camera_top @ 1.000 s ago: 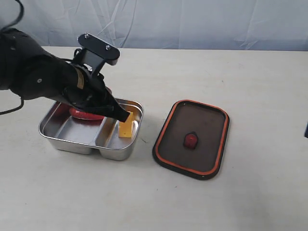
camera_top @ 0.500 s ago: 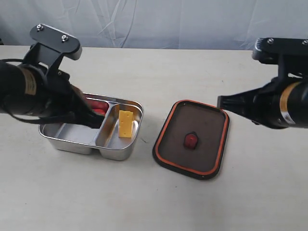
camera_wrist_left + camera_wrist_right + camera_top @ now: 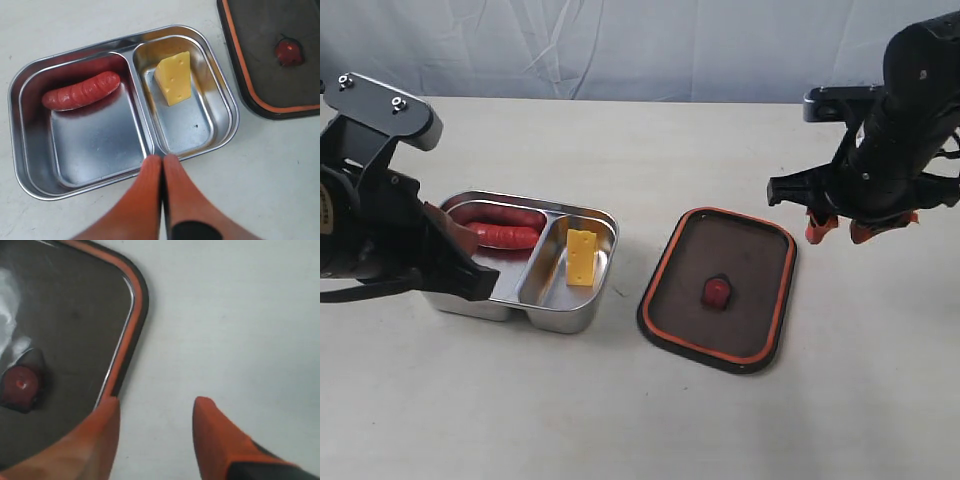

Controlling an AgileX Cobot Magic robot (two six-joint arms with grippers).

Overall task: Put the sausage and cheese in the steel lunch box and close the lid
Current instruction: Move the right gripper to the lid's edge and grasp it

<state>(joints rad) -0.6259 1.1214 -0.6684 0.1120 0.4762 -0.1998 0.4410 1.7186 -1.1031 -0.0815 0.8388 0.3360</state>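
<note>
The orange seal (image 3: 665, 265) fits tightly all along the dark lid's rim (image 3: 720, 364), so the seal will stay in place when the robot lifts the lid by one edge.
The steel lunch box (image 3: 582, 318) (image 3: 227, 130) sits left of centre with both foods inside. The red sausage (image 3: 503, 236) (image 3: 81, 91) lies in its larger compartment; the yellow cheese (image 3: 582, 257) (image 3: 175, 78) stands in the smaller one. The dark lid (image 3: 750, 262) (image 3: 260, 45) (image 3: 70, 320) rests seal side up on the table to the right, its red valve (image 3: 716, 291) showing. My left gripper (image 3: 162, 159) is shut and empty, raised over the box's near rim. My right gripper (image 3: 838, 228) (image 3: 156, 405) hangs open above the lid's far right edge.
A pale blue backdrop (image 3: 620, 45) runs behind the cream table (image 3: 620, 420). Bare tabletop lies in front of the box and lid and to the right of the lid.
My left gripper has withdrawn out of the lunch box toward the left front, uncovering the sausage. The right arm has come in from the right and stands over the lid's edge.
</note>
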